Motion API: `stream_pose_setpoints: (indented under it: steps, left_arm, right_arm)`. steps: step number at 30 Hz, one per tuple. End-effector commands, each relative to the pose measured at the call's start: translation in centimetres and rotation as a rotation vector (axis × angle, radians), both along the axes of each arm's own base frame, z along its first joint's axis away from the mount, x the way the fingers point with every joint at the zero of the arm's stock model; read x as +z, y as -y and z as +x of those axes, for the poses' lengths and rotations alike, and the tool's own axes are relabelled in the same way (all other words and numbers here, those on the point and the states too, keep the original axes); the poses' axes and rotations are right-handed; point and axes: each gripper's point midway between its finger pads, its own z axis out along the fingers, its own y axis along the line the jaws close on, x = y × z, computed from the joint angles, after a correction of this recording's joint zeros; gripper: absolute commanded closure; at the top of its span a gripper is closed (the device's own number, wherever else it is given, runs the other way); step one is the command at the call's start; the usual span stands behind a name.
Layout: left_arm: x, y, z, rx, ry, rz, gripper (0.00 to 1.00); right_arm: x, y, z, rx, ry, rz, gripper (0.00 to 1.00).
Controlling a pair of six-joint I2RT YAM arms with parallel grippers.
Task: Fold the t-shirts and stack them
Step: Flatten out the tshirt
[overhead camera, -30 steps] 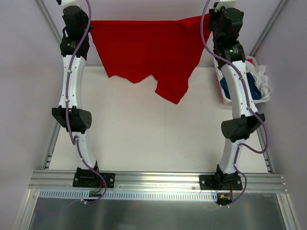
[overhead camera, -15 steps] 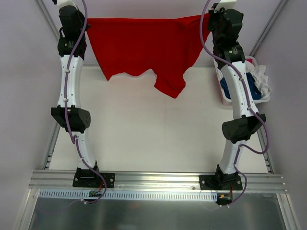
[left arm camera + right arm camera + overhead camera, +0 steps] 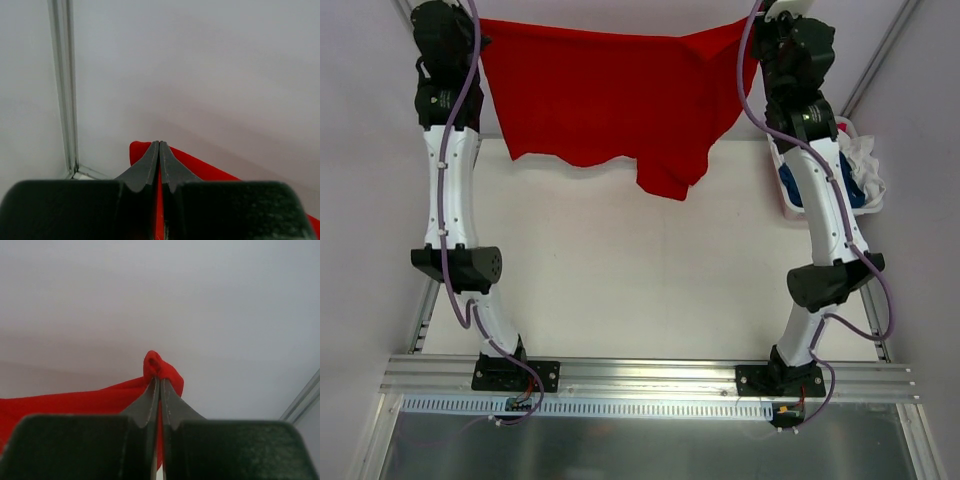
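The robot's left gripper and right gripper should first shake the t-shirt (image 3: 610, 95) up and down, because the red t-shirt's lower hem hangs uneven with one flap lowest (image 3: 667, 180).
A bright red t-shirt (image 3: 605, 95) hangs spread in the air above the far end of the table, stretched between both arms. My left gripper (image 3: 159, 144) is shut on its left top corner (image 3: 141, 150). My right gripper (image 3: 159, 380) is shut on the right top corner, where a small bunch of red cloth (image 3: 159, 366) pokes past the tips. The lower hem hangs uneven, with one flap (image 3: 670, 178) dropping lowest. Dark blue and white t-shirts (image 3: 861, 172) lie bunched in a basket at the right.
The white plastic basket (image 3: 788, 198) stands at the table's right edge, partly behind my right arm (image 3: 820, 190). Metal frame rails (image 3: 420, 310) run along both sides of the white table (image 3: 630, 280). A frame post (image 3: 65, 90) stands close to the left gripper.
Both grippers have risen and the left one has swung outward to the left, stretching the red t-shirt wider and lifting its hem farther from the table.
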Motion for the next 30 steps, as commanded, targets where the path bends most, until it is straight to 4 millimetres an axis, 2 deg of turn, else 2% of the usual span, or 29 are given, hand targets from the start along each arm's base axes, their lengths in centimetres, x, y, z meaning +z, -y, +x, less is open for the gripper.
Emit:
stream_pose_setpoints:
  steps: [1,3,4,7,10,13,17,22,30]
  left_arm:
    - [11.1,-1.3,-9.0,0.079,0.277,0.029,1.0]
    - [12.2,-1.4,-10.2,0.085,0.301,0.037,1.0]
    - [13.2,-0.3,-11.4,0.063,0.327,0.034,1.0]
    - [15.0,-0.1,-13.5,0.06,0.377,0.04,1.0]
    - [15.8,-0.2,-14.7,0.064,0.399,0.044,1.0]
    - [15.8,-0.3,-14.7,0.068,0.398,0.045,1.0]
    - [14.9,-0.3,-13.2,0.068,0.374,0.045,1.0]
    - [12.1,0.0,-9.4,0.059,0.307,0.042,1.0]
    - [7.0,0.5,-2.9,0.032,0.203,0.041,1.0]
  right_arm:
    - [12.0,2.6,-9.4,-0.042,0.318,0.052,1.0]
    - [13.1,2.5,-10.9,-0.041,0.349,0.049,1.0]
    - [14.1,2.2,-12.3,-0.034,0.377,0.044,1.0]
    - [15.8,1.8,-14.7,-0.019,0.425,0.037,1.0]
    - [16.9,1.6,-16.4,-0.01,0.459,0.038,1.0]
    - [17.4,1.7,-16.7,-0.013,0.468,0.042,1.0]
    - [16.9,1.2,-15.6,-0.022,0.448,0.025,1.0]
    - [15.3,0.8,-13.4,-0.037,0.408,0.011,1.0]
    - [11.0,1.4,-7.0,-0.071,0.303,0.015,1.0]
